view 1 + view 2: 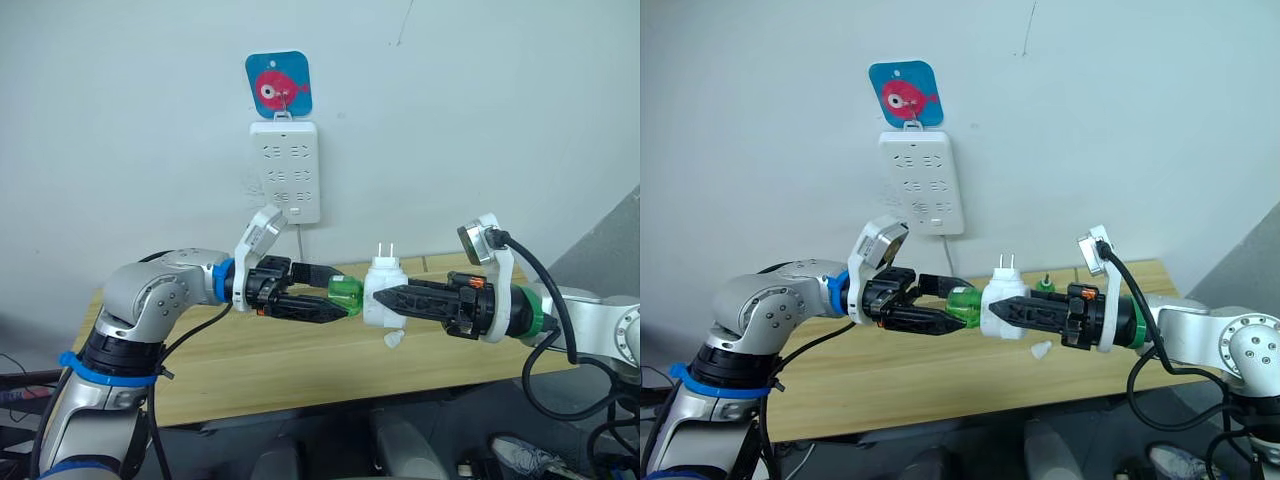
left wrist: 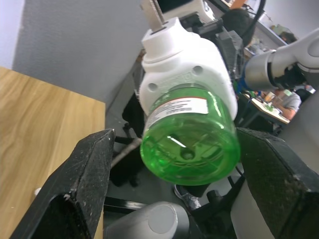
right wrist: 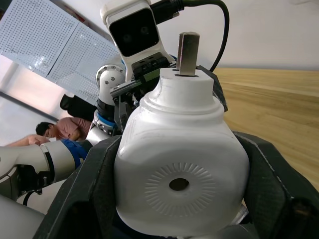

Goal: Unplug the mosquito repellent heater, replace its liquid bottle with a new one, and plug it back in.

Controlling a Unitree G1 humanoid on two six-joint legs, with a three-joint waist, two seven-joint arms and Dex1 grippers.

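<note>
The green liquid bottle's shoulder (image 1: pixel 359 294) fits tightly against the white body, so the heater (image 1: pixel 383 284) will stay on and come along when I carry the bottle.
The mosquito repellent heater (image 1: pixel 382 295) is unplugged and held in the air above the wooden table, its two prongs pointing up. My right gripper (image 1: pixel 390 300) is shut on its white body; the round vent hole (image 3: pixel 178 184) faces the right wrist camera. A green liquid bottle (image 1: pixel 346 293) sticks out of the heater toward my left arm. My left gripper (image 1: pixel 342 293) is open, one finger on each side of the bottle. In the left wrist view a gap shows between one finger (image 2: pixel 79 184) and the bottle (image 2: pixel 189 134).
A white power strip (image 1: pixel 285 170) hangs on the wall under a blue fish card (image 1: pixel 279 84). The wooden table (image 1: pixel 280 370) lies below both arms. A small white piece (image 1: pixel 393 340) lies under the heater, and a small green-topped object (image 1: pixel 1045 285) stands behind my right gripper.
</note>
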